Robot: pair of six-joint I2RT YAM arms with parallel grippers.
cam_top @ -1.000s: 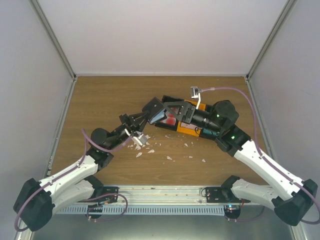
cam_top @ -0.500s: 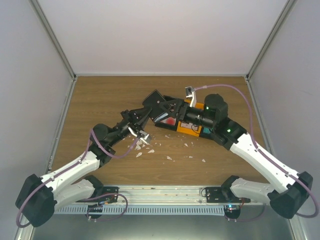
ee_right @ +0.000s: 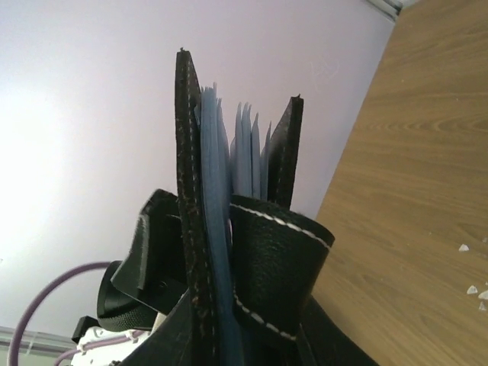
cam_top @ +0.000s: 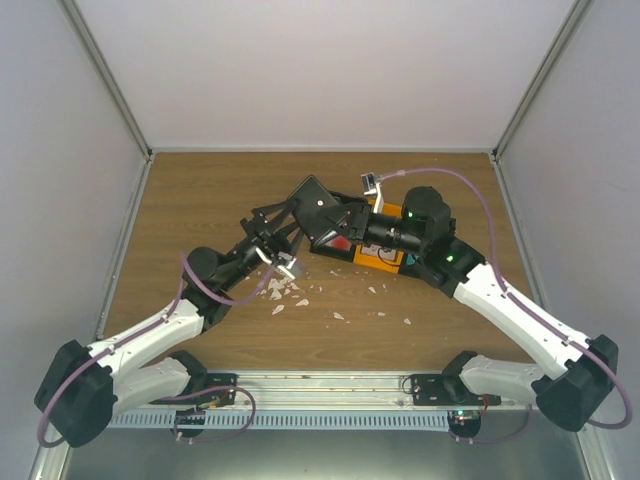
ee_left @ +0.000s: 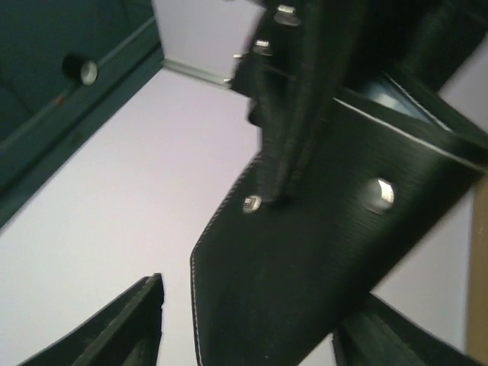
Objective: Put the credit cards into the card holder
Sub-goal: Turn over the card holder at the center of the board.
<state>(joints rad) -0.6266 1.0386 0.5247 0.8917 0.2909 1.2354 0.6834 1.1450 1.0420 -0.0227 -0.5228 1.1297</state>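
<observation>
The card holder is pinched shut over its strap (ee_right: 278,255) by my right gripper, so my left gripper should first grab the card holder's free side (cam_top: 310,203) and put the card holder down.
The card holder (cam_top: 313,202) is a black folding wallet held tilted above the table's middle. My right gripper (cam_top: 343,220) is shut on its lower part. In the right wrist view the card holder (ee_right: 267,252) stands edge-on between the right gripper's (ee_right: 236,324) jaws, showing its bluish-grey slot layers. My left gripper (cam_top: 270,226) is open beside the holder's left corner. The left wrist view shows the holder's black outer face (ee_left: 305,252) between the spread fingers (ee_left: 130,328). Red-and-white cards show beside the holder, in the tray.
A black and orange tray (cam_top: 378,258) lies under the right arm, with a teal bit (cam_top: 408,263) at its near edge. Small white scraps (cam_top: 290,290) are scattered on the wooden table (cam_top: 200,200) in front of the grippers. Grey walls enclose three sides.
My left gripper has opened and let go of the card holder. My right gripper moved in to the left and closed on it. The holder now sits slightly higher and further back.
</observation>
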